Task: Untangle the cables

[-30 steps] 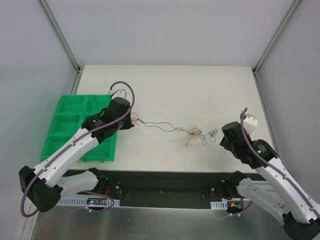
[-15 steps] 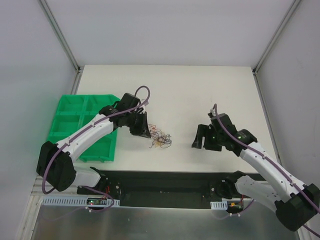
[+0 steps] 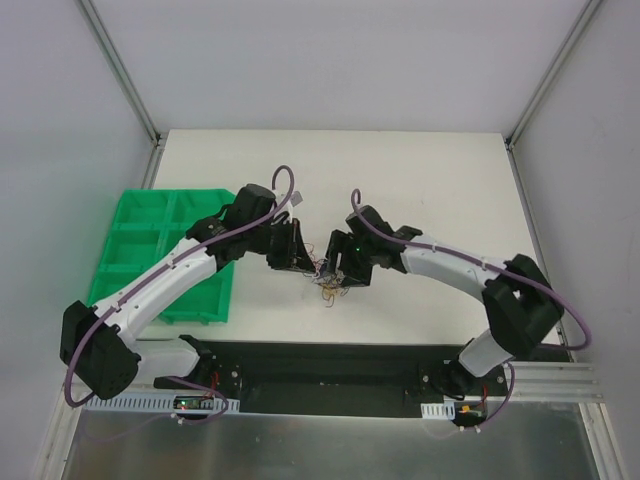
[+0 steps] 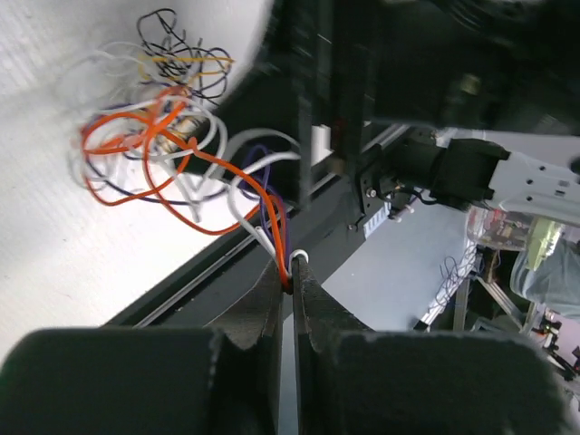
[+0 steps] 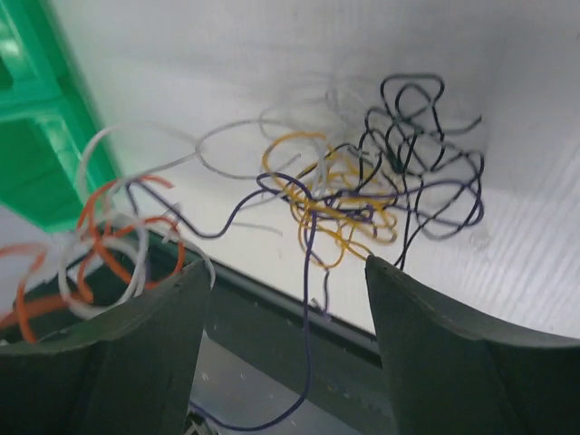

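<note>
My left gripper should draw its cables back while my right gripper pulls the tangle (image 5: 349, 199) away, because the cables from my left gripper are bunched up slack in the orange-white clump (image 4: 161, 136).
The cables (image 3: 325, 277) are a small tangle of hair-thin orange, white, black, yellow and purple wires near the table's front middle. My left gripper (image 3: 300, 262) is shut on orange, white and purple strands (image 4: 272, 222) that run up to the orange-white clump (image 4: 149, 149). My right gripper (image 3: 340, 272) is open just right of the tangle; the yellow and black loops (image 5: 381, 195) lie beyond its fingers, and one purple strand (image 5: 311, 263) hangs down between them. Orange and white loops (image 5: 109, 245) show at its left finger.
A green compartment tray (image 3: 140, 250) lies at the table's left, under the left arm; its edge shows in the right wrist view (image 5: 36, 118). The black front rail (image 3: 330, 360) runs below the table's near edge. The two grippers are close together.
The right gripper has swung left across the table to the tangle. The left gripper shifted slightly right, still holding the strands; the tangle sits bunched between the two grippers.
</note>
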Controlling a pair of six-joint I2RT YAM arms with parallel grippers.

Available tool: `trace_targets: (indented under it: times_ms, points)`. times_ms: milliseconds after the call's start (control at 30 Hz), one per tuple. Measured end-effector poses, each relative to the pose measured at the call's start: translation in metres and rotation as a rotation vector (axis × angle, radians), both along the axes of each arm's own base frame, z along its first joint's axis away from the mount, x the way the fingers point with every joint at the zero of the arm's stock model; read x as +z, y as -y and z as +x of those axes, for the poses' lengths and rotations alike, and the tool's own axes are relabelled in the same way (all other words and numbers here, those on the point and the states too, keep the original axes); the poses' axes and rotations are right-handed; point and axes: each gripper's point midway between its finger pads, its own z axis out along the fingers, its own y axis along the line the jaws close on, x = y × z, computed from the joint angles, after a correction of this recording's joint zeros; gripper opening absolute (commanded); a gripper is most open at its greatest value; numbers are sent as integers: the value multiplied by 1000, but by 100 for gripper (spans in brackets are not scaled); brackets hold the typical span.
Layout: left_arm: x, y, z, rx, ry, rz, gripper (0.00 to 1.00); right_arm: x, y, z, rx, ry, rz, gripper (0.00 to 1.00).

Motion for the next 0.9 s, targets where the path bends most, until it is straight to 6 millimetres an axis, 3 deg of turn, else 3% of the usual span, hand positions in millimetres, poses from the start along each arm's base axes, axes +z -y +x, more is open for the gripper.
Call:
trace_targets:
  times_ms: [133, 267, 300, 400, 467, 567, 767, 900]
  points:
    - [16, 4, -6, -14, 19, -39, 0, -22, 0, 26, -72, -4, -128, 62]
    - [54, -2, -5, 9, 139, -93, 0, -50, 34, 40, -147, -17, -309, 22]
    - [67, -5, -4, 21, 187, -108, 0, -56, 46, 41, -162, -27, -355, 18]
    - [105, -16, -2, 66, 334, -147, 0, -69, 84, 42, -215, -66, -470, 17]
    - [119, -25, 0, 104, 398, -150, 0, -71, 109, 39, -248, -85, -535, 17]
    - [117, -34, 7, 160, 430, -110, 0, -60, 153, 31, -306, -83, -628, 19]
    - [86, -52, 24, 309, 375, 39, 0, 1, 248, 25, -562, 13, -660, 22]
    - [73, -74, 35, 426, 379, 129, 0, 25, 318, 16, -755, 19, -726, 34]
